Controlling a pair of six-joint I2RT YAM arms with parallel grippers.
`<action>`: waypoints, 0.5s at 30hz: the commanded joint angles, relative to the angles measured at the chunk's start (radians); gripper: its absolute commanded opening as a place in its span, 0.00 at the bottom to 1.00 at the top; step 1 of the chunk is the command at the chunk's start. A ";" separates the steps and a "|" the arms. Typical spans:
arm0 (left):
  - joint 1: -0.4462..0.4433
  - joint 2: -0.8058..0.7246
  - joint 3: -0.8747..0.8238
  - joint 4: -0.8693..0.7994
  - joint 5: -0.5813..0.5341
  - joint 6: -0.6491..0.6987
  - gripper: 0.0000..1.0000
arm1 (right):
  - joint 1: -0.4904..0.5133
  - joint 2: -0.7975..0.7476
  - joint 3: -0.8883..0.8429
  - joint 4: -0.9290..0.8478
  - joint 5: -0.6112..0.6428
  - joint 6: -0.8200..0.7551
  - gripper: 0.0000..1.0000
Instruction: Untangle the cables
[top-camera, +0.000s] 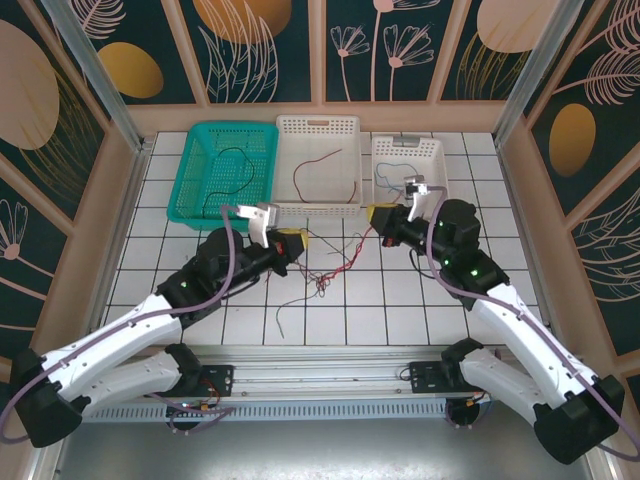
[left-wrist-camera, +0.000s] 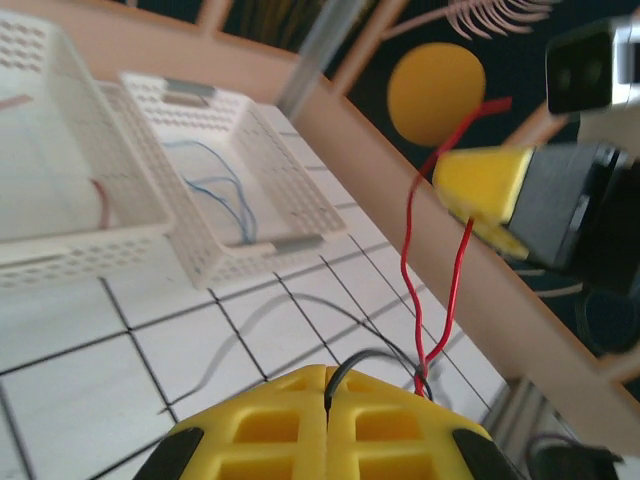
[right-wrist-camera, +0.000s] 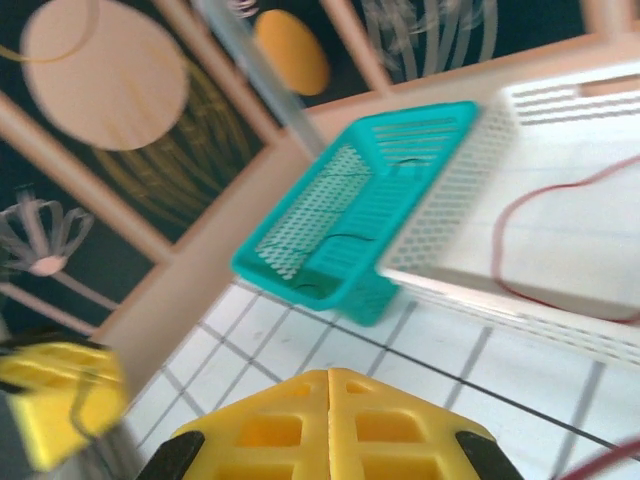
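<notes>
I am holding the black cable (left-wrist-camera: 362, 354) with my left gripper, so I keep pulling the red cable away with my right gripper until the tangle (top-camera: 322, 281) stretches out, then let go.
A loose tangle of red and black cables (top-camera: 325, 272) lies on the white tiles between my two grippers. My left gripper (top-camera: 297, 243) (left-wrist-camera: 327, 378) is shut on a thin black cable (left-wrist-camera: 372, 357) that loops out of its yellow jaws. A red cable (left-wrist-camera: 407, 270) rises from beside that loop to my right gripper (left-wrist-camera: 452, 182) (top-camera: 377, 217), whose yellow fingers are shut on it, one end sticking up past them. In the right wrist view the right gripper (right-wrist-camera: 328, 373) has its jaws pressed together, and a bit of red cable (right-wrist-camera: 600, 465) shows at the bottom right.
Three baskets stand along the back. A teal basket (top-camera: 196, 190) (right-wrist-camera: 300, 260) holds a black wire. A large white basket (top-camera: 345, 125) (right-wrist-camera: 500, 150) holds a red wire, and a small white basket (top-camera: 432, 150) (left-wrist-camera: 225, 265) holds blue wires. Wooden walls close in both sides.
</notes>
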 joint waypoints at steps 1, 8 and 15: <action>0.004 -0.033 0.083 -0.144 -0.177 0.065 0.00 | -0.034 -0.037 -0.051 -0.039 0.148 0.013 0.00; 0.085 -0.026 0.223 -0.288 -0.248 0.142 0.00 | -0.092 -0.066 -0.139 -0.069 0.251 0.061 0.00; 0.157 0.018 0.411 -0.390 -0.279 0.232 0.00 | -0.141 -0.078 -0.185 -0.103 0.305 0.081 0.00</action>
